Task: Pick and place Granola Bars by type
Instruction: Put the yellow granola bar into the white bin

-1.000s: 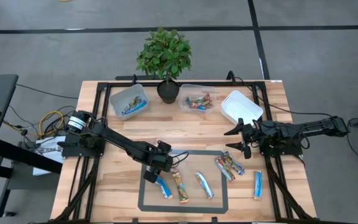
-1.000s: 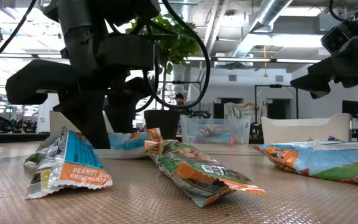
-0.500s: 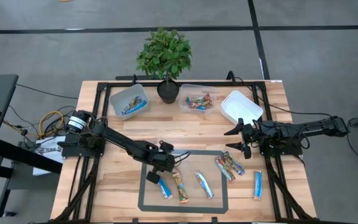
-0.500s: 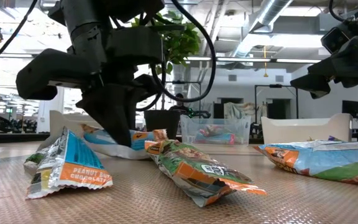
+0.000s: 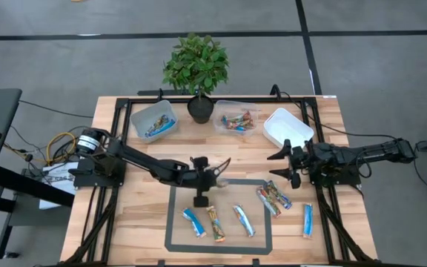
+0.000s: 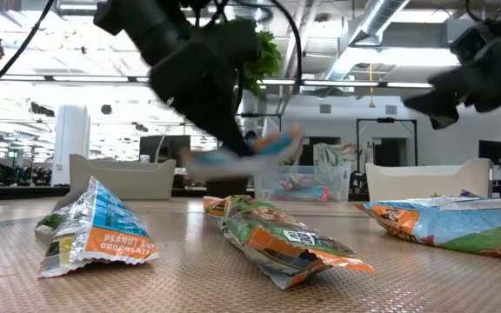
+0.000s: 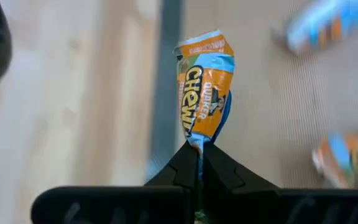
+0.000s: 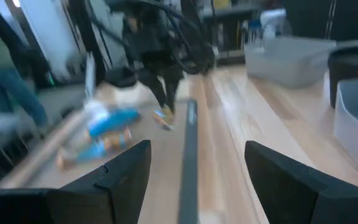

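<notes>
The granola bar's loose end [image 7: 206, 46] sticks out past my left gripper's fingers, so my right gripper goes on moving toward that end [image 5: 224, 165] and closes there.
My left gripper [image 5: 210, 176] is over the far left part of the dark-framed mat [image 5: 170, 222], shut on a blue-and-orange granola bar [image 7: 204, 93], which shows blurred in the low view [image 6: 249, 149]. On the mat lie a blue bar [image 5: 193, 221], a multicoloured bar [image 5: 215, 222], another blue bar [image 5: 243, 220] and two multicoloured bars [image 5: 273, 199]. One blue bar [image 5: 308, 219] lies right of the mat. My right gripper [image 5: 274, 167] is open and empty by the mat's far right corner. My left gripper pinches one crimped end of the bar [image 7: 196, 140] between its two shut fingers. The rest of the bar sticks out past the fingertips, in line with them. The bar is lifted clear of the mat.
A whitish tub [image 5: 154, 119] with blue bars, a clear tub [image 5: 236, 120] with multicoloured bars and a white tub [image 5: 288, 127] stand along the far edge, with a potted plant [image 5: 196, 70] between the first two. A black frame runs round the table.
My left gripper has taken hold of a bar on the left part of the mat and has risen with it, moving toward the table's far and right edges and turning. The bar is lifted clear of the mat. The other bars lie where they were.
</notes>
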Robot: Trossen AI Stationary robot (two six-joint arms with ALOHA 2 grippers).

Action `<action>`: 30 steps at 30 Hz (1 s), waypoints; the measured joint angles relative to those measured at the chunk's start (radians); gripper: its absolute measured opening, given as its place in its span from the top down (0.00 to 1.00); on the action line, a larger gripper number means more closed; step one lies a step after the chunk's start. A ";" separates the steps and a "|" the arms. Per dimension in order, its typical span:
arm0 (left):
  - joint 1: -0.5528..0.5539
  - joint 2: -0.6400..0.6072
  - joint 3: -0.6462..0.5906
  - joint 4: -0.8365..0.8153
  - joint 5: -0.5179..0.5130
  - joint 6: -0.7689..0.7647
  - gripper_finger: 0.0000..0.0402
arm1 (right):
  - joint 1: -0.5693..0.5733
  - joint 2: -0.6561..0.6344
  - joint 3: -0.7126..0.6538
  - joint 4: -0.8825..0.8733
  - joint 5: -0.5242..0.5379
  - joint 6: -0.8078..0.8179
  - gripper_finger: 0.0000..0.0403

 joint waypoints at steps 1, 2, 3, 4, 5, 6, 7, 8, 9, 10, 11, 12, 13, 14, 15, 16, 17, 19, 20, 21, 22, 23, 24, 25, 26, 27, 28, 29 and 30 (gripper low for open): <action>0.003 -0.015 0.000 0.021 -0.022 -0.003 1.00 | 0.000 0.000 0.000 0.027 0.000 0.036 0.37; 0.007 -0.028 0.000 0.045 -0.047 -0.003 0.99 | 0.001 0.000 0.000 0.052 0.000 0.085 0.37; 0.011 -0.041 0.000 0.071 -0.071 -0.004 0.99 | 0.002 0.000 0.000 0.073 0.000 0.136 0.37; 0.017 -0.054 0.000 0.097 -0.094 -0.004 0.99 | 0.001 0.000 0.000 0.096 0.000 0.188 0.37; 0.023 -0.065 0.000 0.136 -0.113 -0.007 0.99 | 0.001 -0.001 0.000 0.113 0.000 0.237 0.37; 0.031 -0.072 0.000 0.185 -0.123 -0.008 0.99 | 0.001 0.000 0.000 0.124 0.001 0.273 0.37; 0.039 -0.078 0.000 0.233 -0.131 -0.008 0.99 | 0.000 0.000 0.000 0.136 0.006 0.303 0.37; 0.049 -0.079 0.000 0.289 -0.135 -0.010 0.99 | -0.003 0.000 0.000 0.161 0.023 0.325 0.37; 0.058 -0.079 0.000 0.348 -0.133 -0.014 0.99 | -0.006 0.000 0.000 0.184 0.049 0.347 0.37; 0.069 -0.078 0.000 0.401 -0.125 -0.018 1.00 | -0.008 -0.001 0.000 0.204 0.076 0.363 0.37; 0.081 -0.078 0.000 0.455 -0.099 -0.024 1.00 | -0.007 0.000 0.000 0.227 0.095 0.365 0.37; 0.094 -0.076 0.000 0.502 -0.071 -0.038 1.00 | -0.007 0.000 0.000 0.247 0.114 0.355 0.37; 0.109 -0.070 0.001 0.545 -0.046 -0.057 1.00 | -0.006 0.000 0.000 0.272 0.140 0.340 0.37; 0.123 -0.066 0.002 0.573 -0.016 -0.076 1.00 | -0.006 0.001 0.000 0.296 0.172 0.326 0.37; 0.137 -0.065 0.001 0.577 0.010 -0.094 1.00 | -0.006 0.008 0.001 0.320 0.200 0.311 0.37; 0.152 -0.064 0.001 0.587 0.033 -0.102 1.00 | -0.006 0.024 0.003 0.332 0.227 0.294 0.37; 0.166 -0.064 0.001 0.598 0.049 -0.107 1.00 | -0.006 0.044 0.008 0.324 0.251 0.277 0.37; 0.188 -0.064 0.001 0.610 0.058 -0.121 1.00 | -0.006 0.076 0.019 0.346 0.266 0.248 0.37; 0.199 -0.064 0.001 0.618 0.064 -0.123 1.00 | -0.006 0.094 0.031 0.370 0.265 0.235 0.37; 0.208 -0.063 0.000 0.634 0.077 -0.123 1.00 | -0.006 0.111 0.042 0.388 0.265 0.228 0.37; 0.216 -0.063 0.001 0.657 0.095 -0.123 1.00 | -0.005 0.132 0.051 0.400 0.265 0.221 0.37; 0.222 -0.063 0.004 0.673 0.115 -0.124 1.00 | -0.005 0.157 0.057 0.407 0.264 0.215 0.37; 0.228 -0.063 0.011 0.679 0.129 -0.127 1.00 | -0.005 0.183 0.065 0.410 0.264 0.213 0.37; 0.232 -0.058 0.018 0.682 0.140 -0.129 1.00 | -0.005 0.213 0.081 0.414 0.264 0.212 0.37; 0.236 -0.049 0.027 0.690 0.156 -0.128 1.00 | -0.005 0.241 0.097 0.424 0.264 0.210 0.37; 0.238 -0.046 0.035 0.685 0.175 -0.125 1.00 | -0.006 0.268 0.114 0.429 0.264 0.205 0.37; 0.239 -0.045 0.042 0.675 0.187 -0.122 1.00 | -0.006 0.296 0.131 0.432 0.264 0.203 0.37; 0.239 -0.039 0.054 0.680 0.192 -0.117 1.00 | -0.006 0.328 0.147 0.440 0.264 0.202 0.37; 0.239 -0.031 0.066 0.694 0.195 -0.110 1.00 | -0.006 0.362 0.163 0.454 0.263 0.195 0.37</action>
